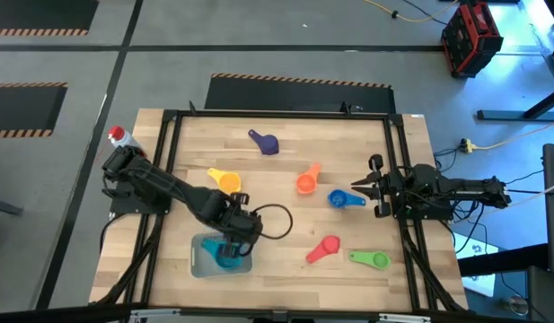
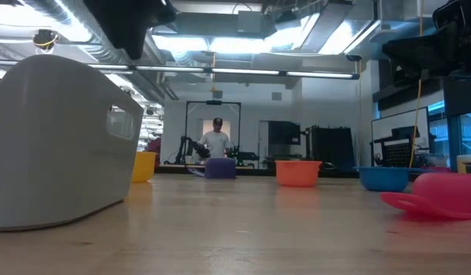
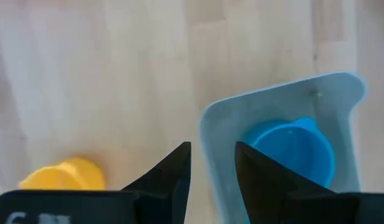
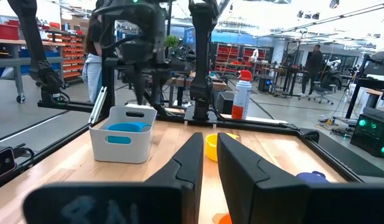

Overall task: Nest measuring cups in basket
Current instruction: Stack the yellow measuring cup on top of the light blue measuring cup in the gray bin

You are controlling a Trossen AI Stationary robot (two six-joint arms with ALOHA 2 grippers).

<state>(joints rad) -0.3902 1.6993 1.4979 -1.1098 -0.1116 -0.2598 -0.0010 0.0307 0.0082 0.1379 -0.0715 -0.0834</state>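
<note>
I should carry on moving my open left gripper toward the yellow cup (image 1: 228, 182) until the gripper's fingers are on both sides of the cup's rim (image 1: 232, 192), because the cup stands bowl up and clear of the basket.
The pale basket (image 1: 203, 260) sits near the table's front edge, and the teal cup (image 1: 227, 258) lies inside it, bowl up (image 3: 291, 149). My left gripper (image 1: 233, 244) hovers open above the basket's rim (image 3: 207, 124); in the low view it stays clear above the basket (image 2: 59, 145). Loose on the wood lie the purple (image 1: 266, 142), yellow (image 1: 225, 179), orange (image 1: 307, 182), blue (image 1: 342, 199), pink (image 1: 324, 248) and green (image 1: 373, 259) cups. My right gripper (image 1: 356, 187) is partly open and waits at the table's right side, just beside the blue cup.
A black cable loop (image 1: 275, 220) hangs above the table from the left arm's wrist. A red-capped bottle (image 1: 118, 135) stands off the table's far-left corner. A dark metal frame (image 1: 277, 114) borders the tabletop. A person (image 2: 217, 141) stands far behind the table.
</note>
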